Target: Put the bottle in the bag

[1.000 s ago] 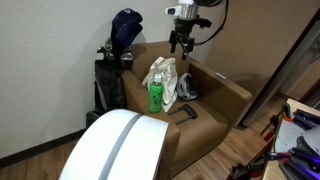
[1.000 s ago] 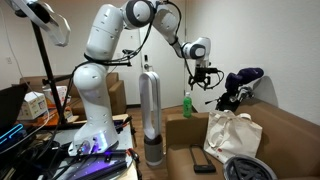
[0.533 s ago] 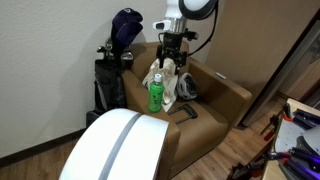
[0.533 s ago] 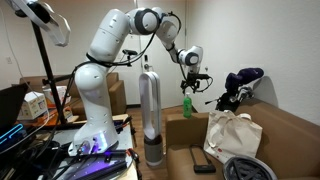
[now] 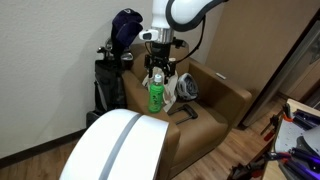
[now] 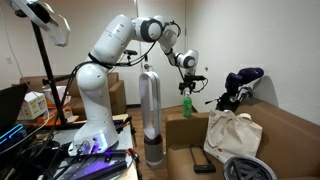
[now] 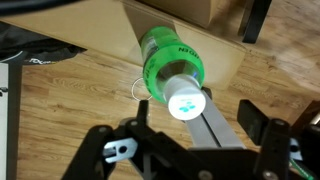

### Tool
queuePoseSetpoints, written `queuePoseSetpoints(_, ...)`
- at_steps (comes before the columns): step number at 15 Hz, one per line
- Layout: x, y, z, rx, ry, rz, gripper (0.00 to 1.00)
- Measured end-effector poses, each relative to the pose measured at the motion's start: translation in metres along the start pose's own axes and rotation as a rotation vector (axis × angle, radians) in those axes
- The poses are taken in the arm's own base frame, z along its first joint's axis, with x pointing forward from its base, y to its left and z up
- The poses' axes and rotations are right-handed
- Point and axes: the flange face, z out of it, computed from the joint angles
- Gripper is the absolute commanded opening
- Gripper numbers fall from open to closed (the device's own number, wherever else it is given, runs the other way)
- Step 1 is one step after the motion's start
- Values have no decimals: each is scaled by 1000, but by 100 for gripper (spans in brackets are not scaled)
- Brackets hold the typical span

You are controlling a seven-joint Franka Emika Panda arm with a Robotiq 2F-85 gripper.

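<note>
I should move farther over the green bottle (image 7: 168, 57) and centre my fingers around it before closing, because the white cap (image 7: 185, 98) is ahead of my gripper's open fingers.
The bright green bottle (image 5: 155, 96) with a white cap stands upright on the brown armchair's arm, next to the cream cloth bag (image 5: 172, 80) that slumps on the seat. In both exterior views my gripper (image 5: 157, 70) hangs just above the bottle (image 6: 187, 105), pointing down. From the wrist view I look straight down on the white cap of the bottle (image 7: 184, 96), which sits between my open gripper (image 7: 195, 114) fingers without touching them. The bag (image 6: 231, 134) stands open-topped on the seat.
A black golf bag (image 5: 114, 68) leans beside the chair. A dark rounded item (image 5: 188, 88) and a small black object (image 5: 186, 112) lie on the seat. A white curved body (image 5: 115, 145) fills the foreground, and a tall silver tower (image 6: 150, 115) stands near the chair.
My arm has swung from above the bag over to the bottle and come down until the jaws sit around its cap.
</note>
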Motion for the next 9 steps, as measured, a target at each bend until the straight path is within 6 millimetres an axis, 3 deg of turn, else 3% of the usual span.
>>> queuePoseSetpoints(4, 4, 9, 3, 1, -14, -22, 34)
queuePoseSetpoints(5, 3, 11, 4, 3, -15, -27, 38)
queuePoseSetpoints(6, 3, 12, 4, 5, -15, -32, 70)
queuePoseSetpoints(8, 1, 15, 5, 8, -16, -35, 67)
queuePoseSetpoints(9, 1, 16, 6, 9, -16, -42, 73)
